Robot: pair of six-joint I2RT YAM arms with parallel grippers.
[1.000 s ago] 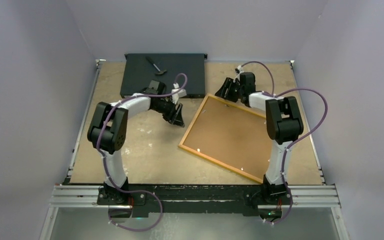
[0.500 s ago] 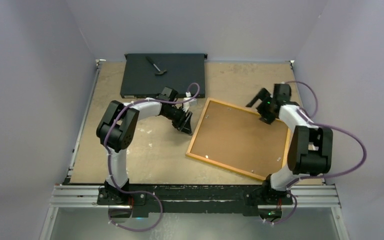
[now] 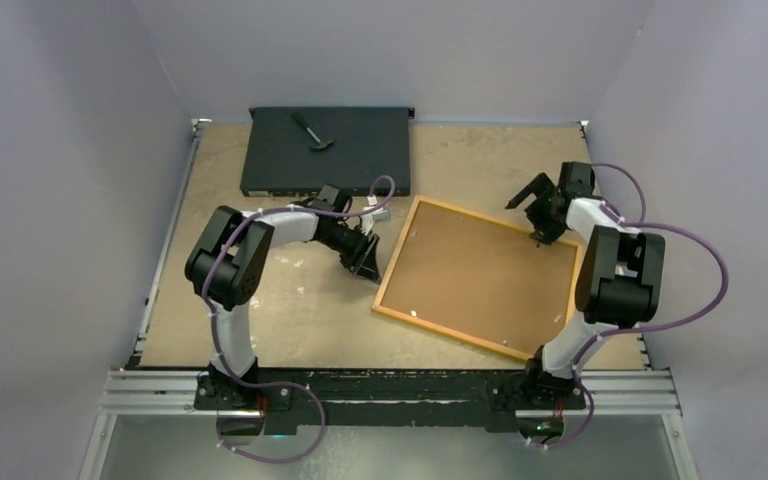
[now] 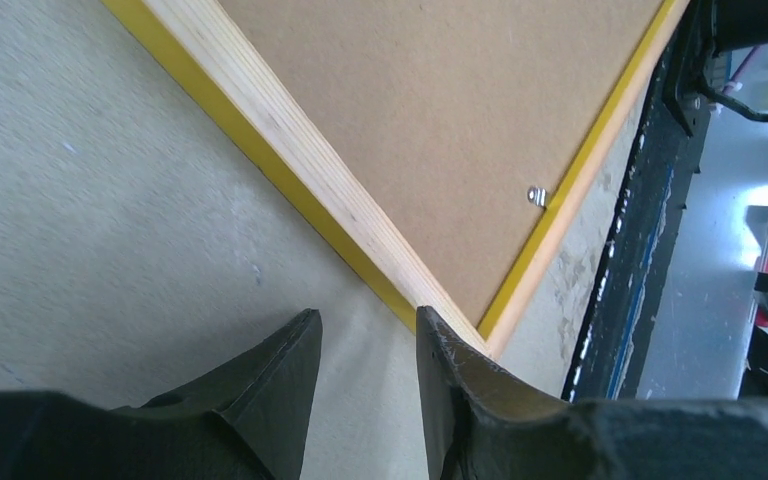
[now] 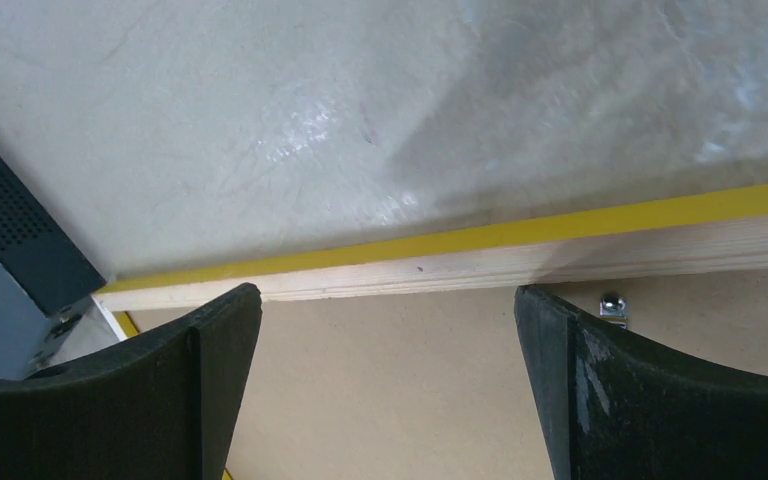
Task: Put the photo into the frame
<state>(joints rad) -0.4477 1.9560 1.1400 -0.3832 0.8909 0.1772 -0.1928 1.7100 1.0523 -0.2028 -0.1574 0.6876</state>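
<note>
The frame's side border slants next to my left gripper, which should move away while my right gripper pushes the far border to make the frame square.
The frame lies face down on the table, its yellow-edged wooden border around a brown backing board. The photo is out of view. My left gripper sits low at the frame's left edge. In the left wrist view the left gripper is open by a narrow gap with only bare table between the fingers, the right fingertip at the frame's border. My right gripper hovers over the frame's far right edge. In the right wrist view the right gripper stands wide open above the backing board, empty.
A flat black box lies at the back left with a small hammer-like tool on it. Small metal clips hold the backing board. Grey walls close in on three sides. The black rail marks the table's near edge.
The right gripper let go, opened wide and swung from the frame's far left corner to its far right edge. The frame shifted right. The left gripper followed to its left edge and narrowed.
</note>
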